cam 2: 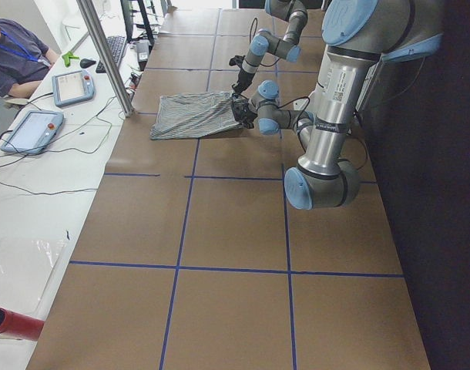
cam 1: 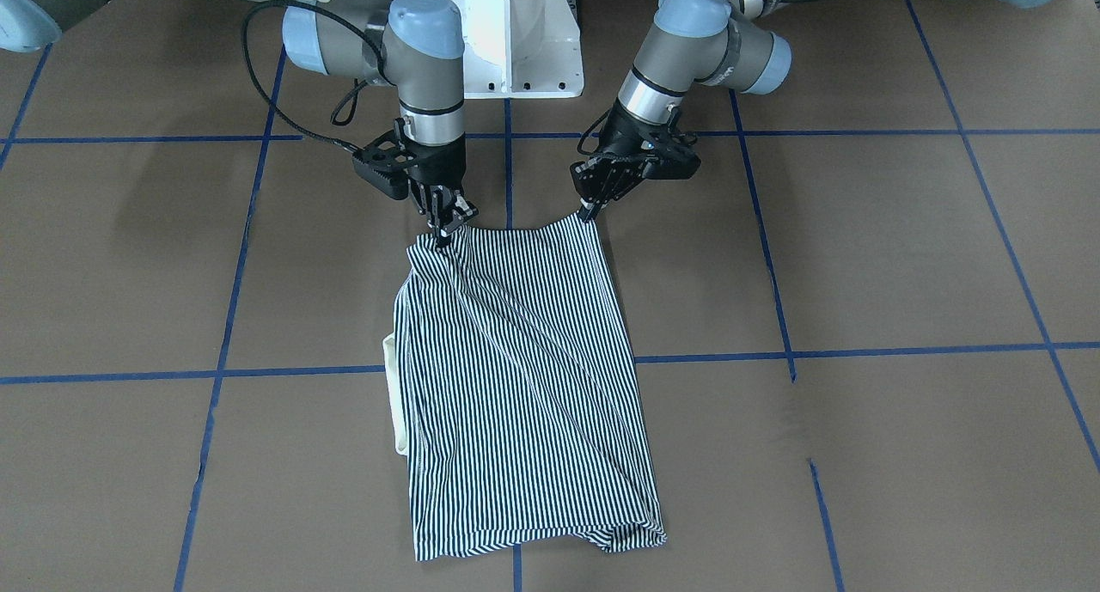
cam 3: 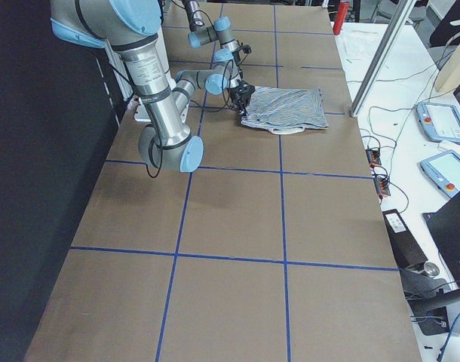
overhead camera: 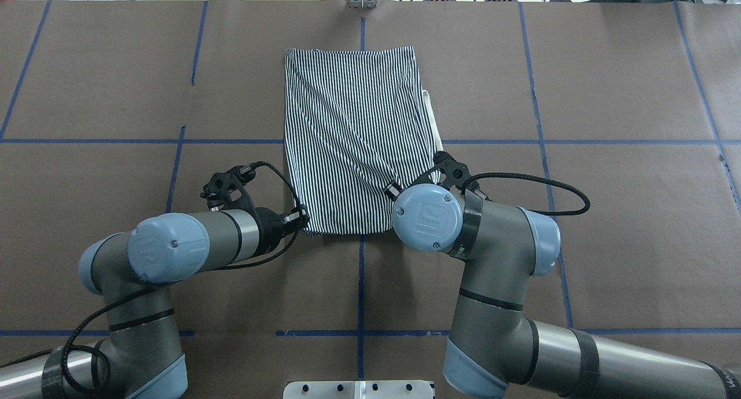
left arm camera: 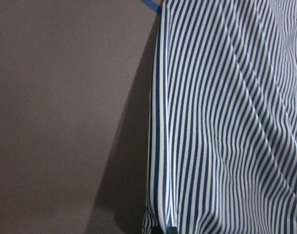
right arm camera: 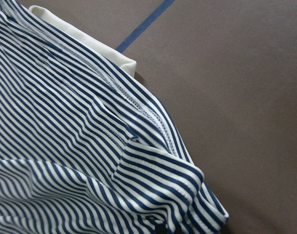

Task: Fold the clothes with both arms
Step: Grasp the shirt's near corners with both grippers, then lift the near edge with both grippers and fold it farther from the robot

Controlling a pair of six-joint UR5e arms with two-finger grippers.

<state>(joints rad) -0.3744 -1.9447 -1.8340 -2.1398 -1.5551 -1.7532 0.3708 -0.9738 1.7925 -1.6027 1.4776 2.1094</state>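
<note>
The striped polo shirt's far edge point(cam 1: 536, 542) is well past the blue tape line, so both of the robot's grippers should pull the shirt toward the white pedestal base point(cam 1: 522, 68) before they fold it.
The striped polo shirt point(cam 1: 524, 377) lies folded lengthwise on the brown table, its cream collar point(cam 1: 394, 394) sticking out on my right side. It also shows in the overhead view point(overhead camera: 353, 132). My left gripper point(cam 1: 589, 210) is shut on the shirt's near corner on its side. My right gripper point(cam 1: 445, 229) is shut on the other near corner. Both hold the near edge slightly above the table, and creases run from it across the cloth. In the overhead view the left gripper point(overhead camera: 302, 216) shows at the corner, and the right one is hidden under its wrist. The wrist views show striped cloth point(left arm camera: 226, 122) and the collar point(right arm camera: 85, 39).
Blue tape lines point(cam 1: 859, 351) grid the brown table. The white pedestal base point(cam 1: 516, 33) stands between the arms. A metal post point(cam 2: 104, 54), tablets point(cam 2: 35, 131) and a seated operator point(cam 2: 11, 62) are beyond the table's far edge.
</note>
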